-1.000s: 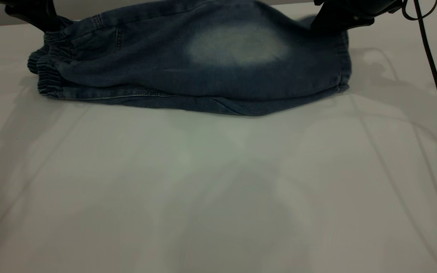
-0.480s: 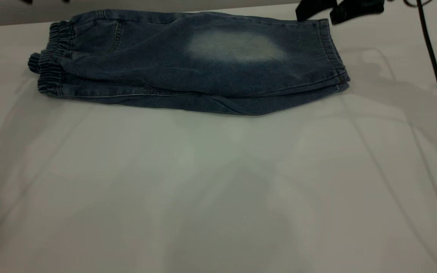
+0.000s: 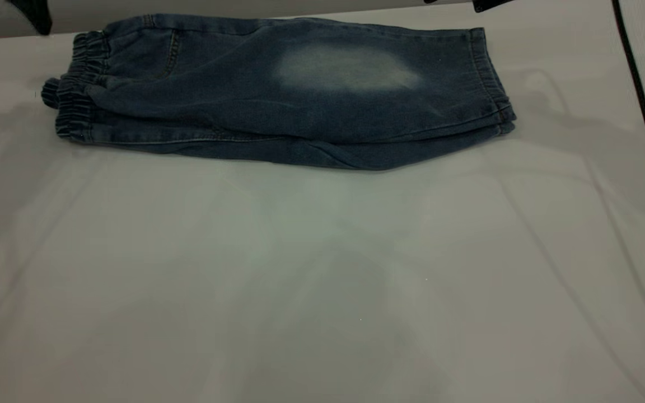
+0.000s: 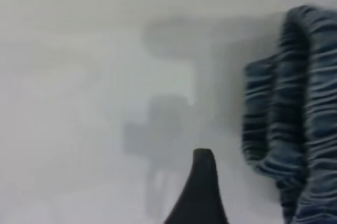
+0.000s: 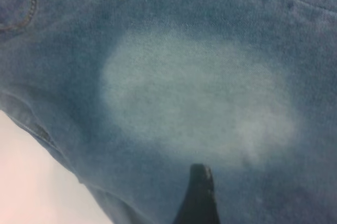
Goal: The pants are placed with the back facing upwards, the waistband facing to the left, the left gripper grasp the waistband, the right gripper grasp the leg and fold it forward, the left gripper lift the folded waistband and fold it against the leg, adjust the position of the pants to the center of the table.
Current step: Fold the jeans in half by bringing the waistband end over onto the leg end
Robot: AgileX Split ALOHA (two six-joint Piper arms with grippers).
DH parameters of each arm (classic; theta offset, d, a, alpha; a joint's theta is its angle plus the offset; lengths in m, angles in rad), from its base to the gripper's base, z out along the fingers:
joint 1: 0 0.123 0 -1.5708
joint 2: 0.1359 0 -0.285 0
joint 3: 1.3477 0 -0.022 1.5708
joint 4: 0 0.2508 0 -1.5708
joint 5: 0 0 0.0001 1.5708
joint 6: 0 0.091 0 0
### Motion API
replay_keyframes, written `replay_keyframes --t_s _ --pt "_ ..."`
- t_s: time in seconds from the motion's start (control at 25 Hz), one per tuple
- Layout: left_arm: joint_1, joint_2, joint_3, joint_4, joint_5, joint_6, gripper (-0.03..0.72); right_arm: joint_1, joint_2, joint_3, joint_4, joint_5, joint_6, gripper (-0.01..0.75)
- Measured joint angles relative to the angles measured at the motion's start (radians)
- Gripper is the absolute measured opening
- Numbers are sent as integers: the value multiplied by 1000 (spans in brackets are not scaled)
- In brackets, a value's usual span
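Note:
My left gripper is open and on its way down, with the legs stacked [image 3: 503,120] and open table beside the gathered waistband [image 3: 86,65]. It should keep going down toward the waistband and close on it.
The blue denim pants [image 3: 277,95] lie folded lengthwise at the far side of the white table [image 3: 322,268]. Their gathered waistband [image 3: 79,84] is at the left. The leg [image 3: 350,70] with its pale oval lies on top. My left gripper [image 3: 8,15] hovers open at the top left corner, beyond the waistband and holding nothing. The left wrist view shows one dark finger [image 4: 202,187] over bare table beside the waistband [image 4: 295,103]. Only a sliver of my right gripper [image 3: 493,4] shows at the top edge, past the leg hem. In the right wrist view, one finger [image 5: 199,195] hangs above the pale oval [image 5: 195,97], gripping nothing.
A black cable [image 3: 644,112] runs down the right side of the table. The wide near half of the table lies bare in front of the pants. The far table edge runs just behind them.
Both grippers have let go of the pants and risen away. The lifted upper layer has dropped flat. The right gripper has withdrawn almost out of view.

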Motion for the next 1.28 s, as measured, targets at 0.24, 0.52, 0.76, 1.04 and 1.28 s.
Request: replay_keyframes --t_s 0.24,0.52,0.76,1.04,1.28 --pt "-3 96 0 -8 -34 0 572 16 0 0 -16 -3 5 527" --pt "-5 161 -1 -82 -123 21 572 35 0 0 -29 -3 15 528" --pt "-6 183 -1 -238 -152 143 572 56 0 -1 -31 -14 18 503" --pt "-6 183 -1 -329 -148 178 471 86 1 -6 -34 -17 18 473" --pt "-6 183 -1 -331 -128 175 212 141 61 -113 -115 -5 92 463"
